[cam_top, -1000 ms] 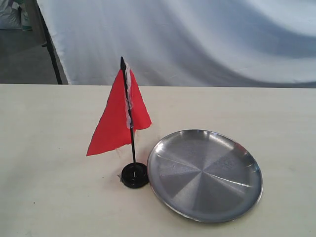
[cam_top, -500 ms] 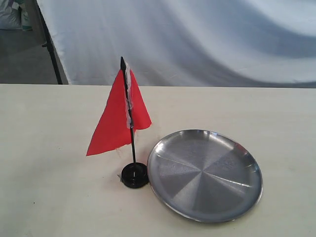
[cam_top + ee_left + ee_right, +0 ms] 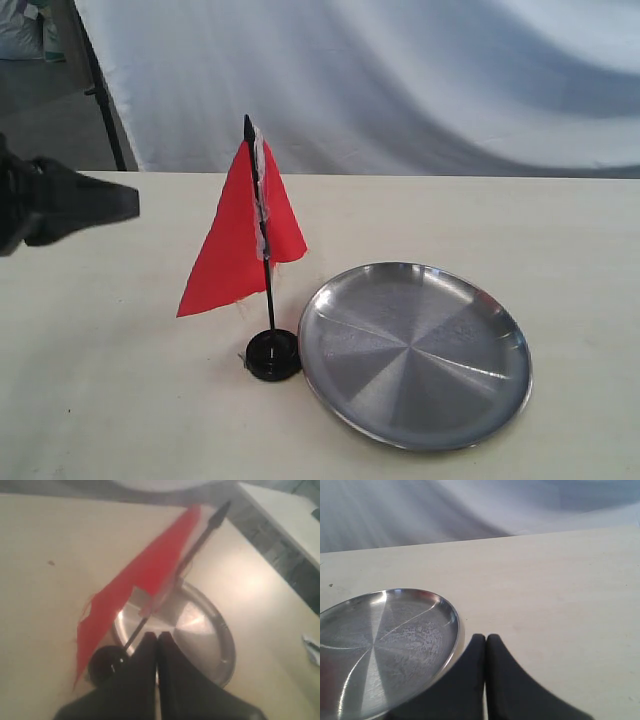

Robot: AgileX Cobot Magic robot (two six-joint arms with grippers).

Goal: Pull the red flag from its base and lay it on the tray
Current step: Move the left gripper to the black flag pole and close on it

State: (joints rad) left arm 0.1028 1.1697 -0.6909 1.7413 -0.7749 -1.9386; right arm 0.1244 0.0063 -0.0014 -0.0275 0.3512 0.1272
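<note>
I expect the flag's cloth (image 3: 224, 248) to come along with the black pole when I pull the pole off the base, because the red flag's pale seam (image 3: 261, 190) goes around the pole.
The red flag (image 3: 238, 240) stands upright on its thin black pole, planted in the small round black base (image 3: 273, 355) on the table. Just right of the base lies the round steel tray (image 3: 415, 352), with nothing on it. My left gripper (image 3: 128, 203) reaches in from the left edge, well left of the flag and above the table, shut with nothing held. Its wrist view shows the flag (image 3: 135, 587), base (image 3: 102, 664) and tray (image 3: 205, 630) beyond the shut fingertips (image 3: 157, 637). My right gripper (image 3: 486, 639) is shut and empty beside the tray's rim (image 3: 451, 611); the exterior view does not show it.
A pale table (image 3: 90, 380) carries everything. A white cloth backdrop (image 3: 400, 80) hangs behind its far edge, with a black stand leg (image 3: 100, 95) at the back left.
My left gripper has come into the exterior view from the left edge. The flag's lower cloth corner has shifted very slightly. Base and tray have not moved.
</note>
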